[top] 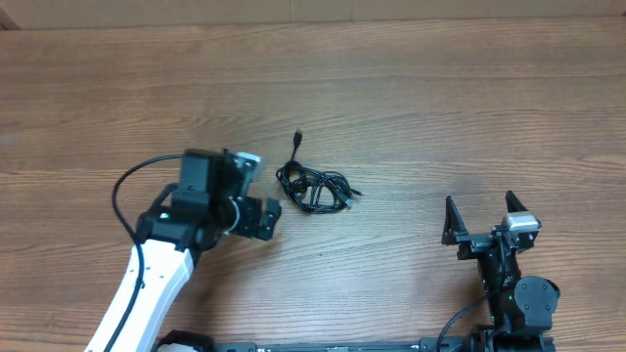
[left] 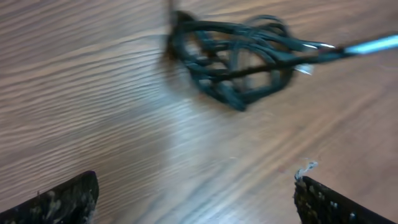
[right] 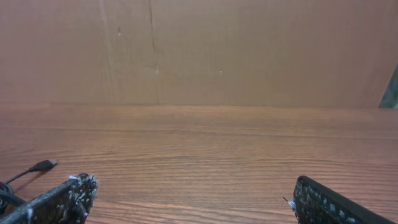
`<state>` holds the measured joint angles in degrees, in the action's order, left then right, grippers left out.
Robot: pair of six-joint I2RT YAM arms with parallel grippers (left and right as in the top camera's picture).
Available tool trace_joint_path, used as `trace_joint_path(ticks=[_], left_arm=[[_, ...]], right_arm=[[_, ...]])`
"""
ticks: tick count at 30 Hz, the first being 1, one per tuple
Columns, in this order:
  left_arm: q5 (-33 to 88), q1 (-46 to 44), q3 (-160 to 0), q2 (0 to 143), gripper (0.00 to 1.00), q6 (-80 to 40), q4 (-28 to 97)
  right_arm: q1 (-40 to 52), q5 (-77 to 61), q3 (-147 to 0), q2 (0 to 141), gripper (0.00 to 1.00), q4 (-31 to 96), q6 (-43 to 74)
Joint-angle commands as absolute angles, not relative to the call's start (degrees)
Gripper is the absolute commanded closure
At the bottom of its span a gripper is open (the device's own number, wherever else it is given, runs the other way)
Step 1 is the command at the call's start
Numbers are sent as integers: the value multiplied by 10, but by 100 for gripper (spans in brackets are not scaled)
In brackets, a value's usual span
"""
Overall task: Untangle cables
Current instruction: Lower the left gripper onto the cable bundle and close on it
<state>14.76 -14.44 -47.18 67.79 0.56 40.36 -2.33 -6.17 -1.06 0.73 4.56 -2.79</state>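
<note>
Next, my left gripper turns and grabs the loops [top: 288, 177] next to the outward plug end, then lifts, because the knot [top: 318, 189] lies crosswise beyond the gripper's open fingers.
The cables [top: 313, 186] are thin black cords bunched in a small knot at the table's middle, with one plug end sticking out toward the back. In the left wrist view the knot [left: 239, 59] lies blurred ahead of the fingers. My left gripper [top: 266, 217] is open and empty, just left of the knot and apart from it; its open fingers [left: 196, 199] show at the bottom corners. My right gripper [top: 481, 217] is open and empty at the front right, far from the knot. In the right wrist view a plug end [right: 42, 165] shows at the far left beside the open fingers [right: 193, 202].
The wooden table [top: 440, 108] stretches all around the knot. A brown wall [right: 249, 50] stands behind the table's far edge. The left arm's thick black wire [top: 122, 196] loops out to the left of the arm.
</note>
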Motion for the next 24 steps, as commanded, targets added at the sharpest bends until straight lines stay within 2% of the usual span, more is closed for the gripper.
trace_joint_path(ticks=[1, 13, 16, 19, 24], left_arm=[[159, -185, -503, 681, 0, -22, 406], [161, -208, -599, 824, 0, -127, 432], [163, -207, -626, 867, 0, -196, 430], [195, -206, -635, 879, 0, -238, 426], [270, -205, -636, 876, 0, -224, 422]], right_arm=[[-27, -63, -5, 2, 0, 43, -29], [-27, -63, -5, 2, 0, 43, -29], [-27, -63, -5, 2, 0, 43, -29], [-27, -63, -5, 2, 0, 43, -29], [-27, -63, -5, 2, 0, 43, -29]])
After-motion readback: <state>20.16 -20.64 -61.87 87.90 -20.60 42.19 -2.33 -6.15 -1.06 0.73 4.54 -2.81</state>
